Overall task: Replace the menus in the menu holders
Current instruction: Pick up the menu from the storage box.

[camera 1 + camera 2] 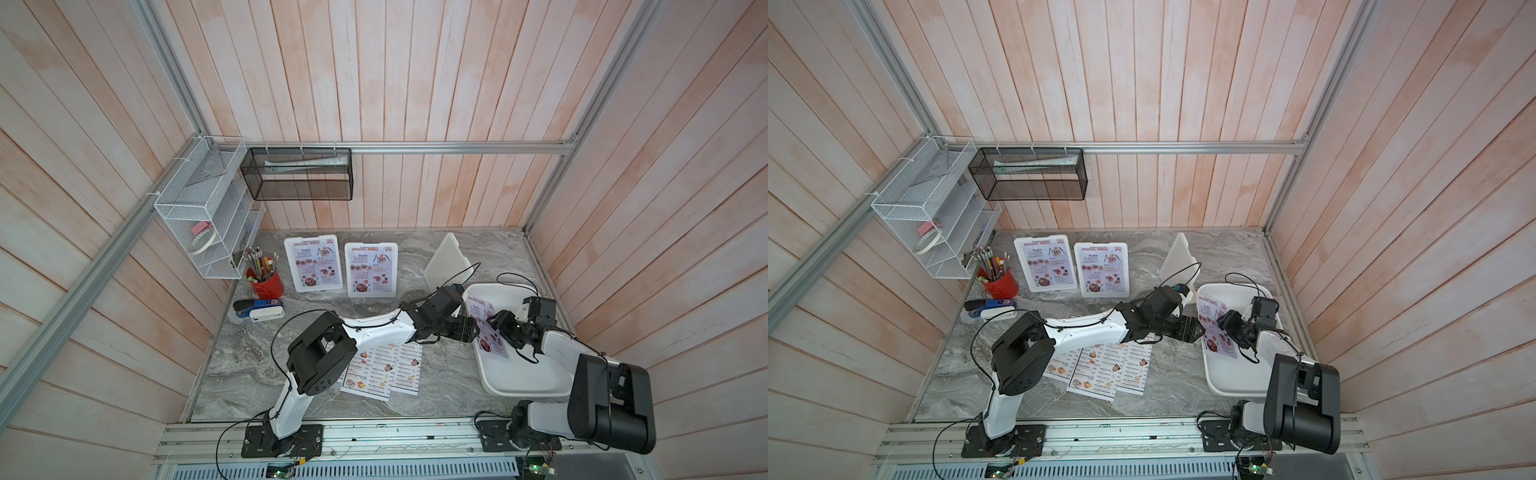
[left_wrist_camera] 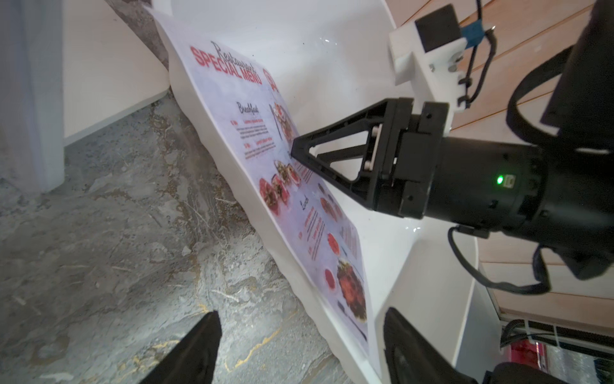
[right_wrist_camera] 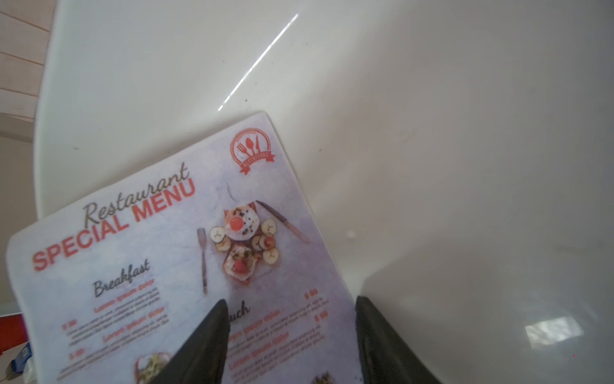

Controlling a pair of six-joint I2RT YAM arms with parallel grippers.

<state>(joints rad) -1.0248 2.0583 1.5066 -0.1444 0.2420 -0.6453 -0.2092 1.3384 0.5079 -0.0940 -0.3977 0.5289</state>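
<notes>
The menu's edge lies over the tray's rim, my right gripper on the menu's side (image 2: 282, 148), so my left gripper should pinch that edge (image 2: 339, 323) and lift the menu out.
A lilac "SPECIAL MENU" menu (image 1: 487, 332) (image 3: 186, 252) lies in the big white tray (image 1: 528, 376), leaning over its left rim (image 2: 232, 186). My left gripper (image 1: 473, 329) (image 2: 300, 345) is open, its jaws astride that rim and the sheet's lower edge. My right gripper (image 1: 494, 320) (image 3: 292, 332) (image 2: 295, 151) is open with its tips down on the sheet, one finger (image 3: 206, 339) over the print and one past its edge. Two menu holders (image 1: 313, 262) (image 1: 371, 269) at the back hold lilac menus. A third holder (image 1: 446, 262) stands turned away. White menus (image 1: 386, 370) lie flat under my left arm.
A red cup of pencils (image 1: 266, 282) and a stapler (image 1: 257, 309) sit at the back left. A white wire rack (image 1: 208, 216) and a black mesh basket (image 1: 297, 174) hang on the walls. The tray fills the right side of the marbled table (image 1: 436, 390).
</notes>
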